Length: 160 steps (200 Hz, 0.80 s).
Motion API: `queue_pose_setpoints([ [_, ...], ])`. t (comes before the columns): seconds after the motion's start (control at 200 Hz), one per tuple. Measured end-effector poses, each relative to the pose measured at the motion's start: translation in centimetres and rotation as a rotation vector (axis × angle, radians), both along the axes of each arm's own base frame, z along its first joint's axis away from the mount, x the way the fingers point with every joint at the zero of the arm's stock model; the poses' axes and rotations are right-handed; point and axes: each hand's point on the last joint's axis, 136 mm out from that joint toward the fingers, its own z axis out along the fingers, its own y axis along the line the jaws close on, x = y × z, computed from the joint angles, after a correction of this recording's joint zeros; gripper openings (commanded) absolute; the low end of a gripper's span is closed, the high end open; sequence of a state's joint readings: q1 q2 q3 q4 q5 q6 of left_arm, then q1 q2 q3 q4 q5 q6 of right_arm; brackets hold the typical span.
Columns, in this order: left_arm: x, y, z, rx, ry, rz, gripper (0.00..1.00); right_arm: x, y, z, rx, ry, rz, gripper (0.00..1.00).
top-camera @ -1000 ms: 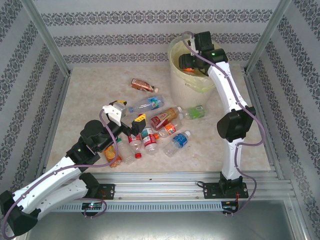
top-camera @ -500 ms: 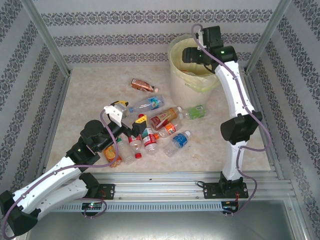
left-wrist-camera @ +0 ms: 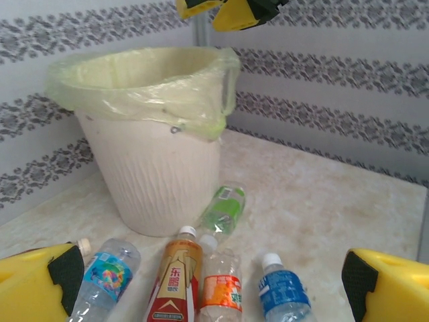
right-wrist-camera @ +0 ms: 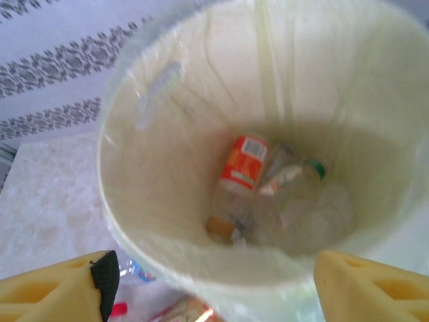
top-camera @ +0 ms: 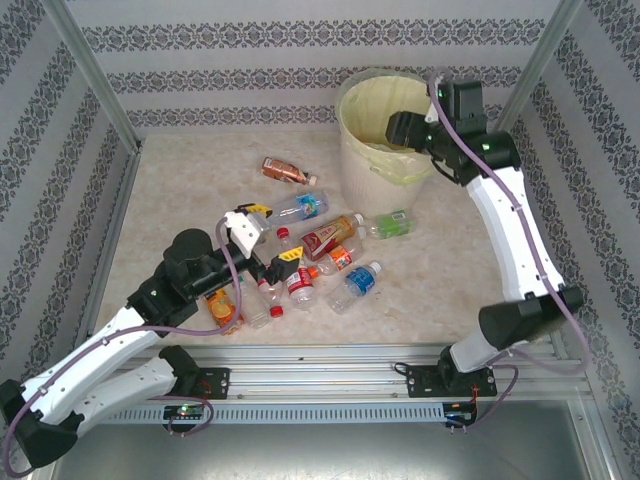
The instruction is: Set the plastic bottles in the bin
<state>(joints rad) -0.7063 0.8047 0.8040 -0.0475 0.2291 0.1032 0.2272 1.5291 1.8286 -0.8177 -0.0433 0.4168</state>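
The white-capped blue bottle lies clear of its neighbours, so I keep moving my right gripper down toward it until my fingers are around the bottle's label.
The bin stands at the back of the table, lined with a pale bag. My right gripper hovers open over its right rim with nothing between its fingers. Looking down from it, an orange-labelled bottle and a clear green-capped bottle lie in the bin. My left gripper hangs open and empty above the loose bottles. Ahead of it lie a red-gold bottle, an orange-labelled one, a blue one and a green one beside the bin.
A brown bottle lies apart at the back left. A blue-labelled bottle lies behind the left gripper, and several more cluster near the front around. Patterned walls and metal posts enclose the table.
The right arm has swung to the right, and its gripper has moved from over the bin's middle to its right rim. The left gripper has shifted slightly right over the bottles.
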Motion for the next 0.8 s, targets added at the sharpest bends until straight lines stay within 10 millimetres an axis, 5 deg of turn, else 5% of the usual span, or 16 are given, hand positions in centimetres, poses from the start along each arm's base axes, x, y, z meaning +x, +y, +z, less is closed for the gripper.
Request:
queue_pose_setpoints([
  [0.35, -0.5, -1.7, -4.0, 0.196, 0.142, -0.116, 1.00, -8.1, 0.8, -7.2, 0.163, 0.138, -0.072, 0.74],
  [0.799, 0.2, -3.2, -9.0, 0.357, 0.367, -0.165, 1.00, -14.4, 5.0, -17.9, 0.291, 0.357, -0.088, 0.76],
])
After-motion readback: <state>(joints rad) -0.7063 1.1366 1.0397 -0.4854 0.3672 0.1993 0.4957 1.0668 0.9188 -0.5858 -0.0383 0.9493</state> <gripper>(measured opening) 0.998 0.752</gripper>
